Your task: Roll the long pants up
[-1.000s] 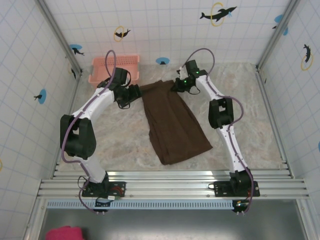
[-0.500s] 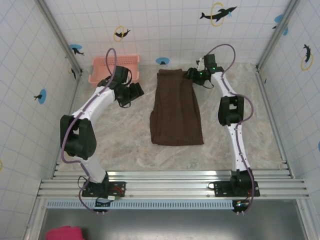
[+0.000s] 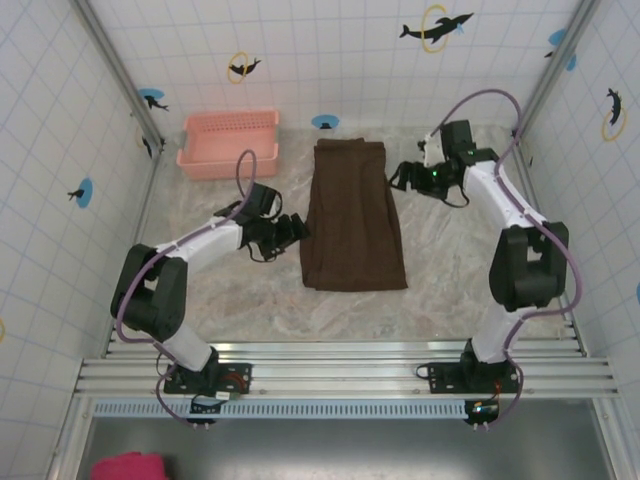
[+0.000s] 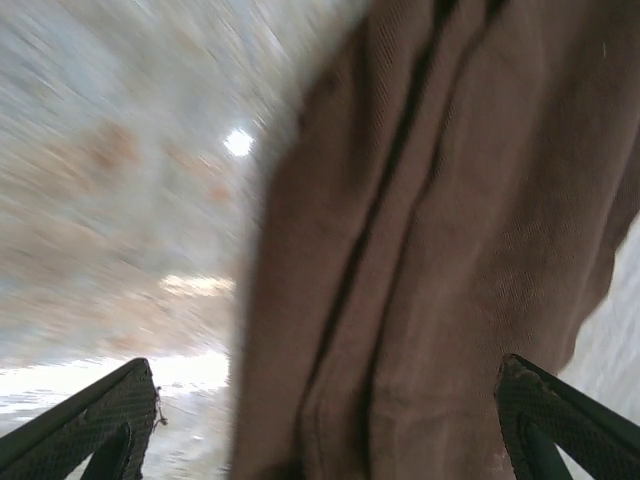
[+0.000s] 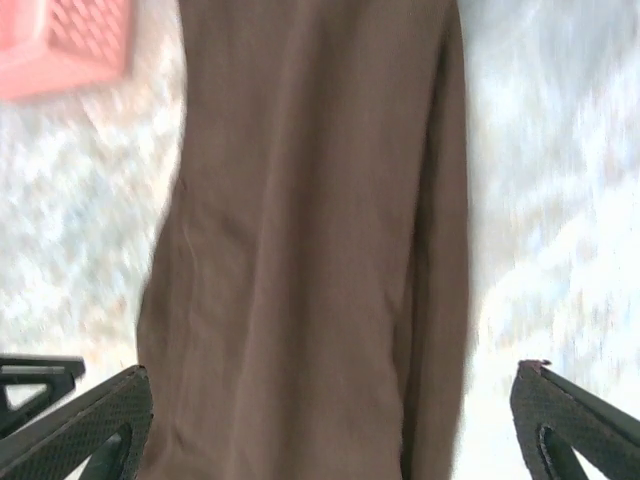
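Observation:
The long pants have loose ridges (image 4: 385, 230) along their edge, so the layers will bunch up and pull the pants' lower end (image 3: 353, 276) crooked when the robot pulls the pants' corner.
The long pants (image 3: 354, 215) are dark brown and lie flat, folded lengthwise, in a straight strip down the middle of the table. My left gripper (image 3: 293, 230) is open at their left edge, near the lower half. In the left wrist view the pants' folds (image 4: 430, 250) spread between and beyond the wide-apart fingertips (image 4: 95, 420) of the left gripper (image 4: 330, 430). My right gripper (image 3: 400, 178) is open just right of the pants' upper part, apart from the cloth. In the right wrist view the pants (image 5: 310, 250) lie under the open right gripper (image 5: 330, 430).
A pink basket (image 3: 228, 142) stands at the back left, its corner (image 5: 60, 45) also in the right wrist view. A bright pink cloth lump (image 3: 130, 467) lies below the table's front rail. Tiled walls close in the marble table (image 3: 460, 270).
The pants went from skewed to straight on the table. The right gripper opened, let go of them and drew back to the right. The left arm swung nearer, to the pants' left edge.

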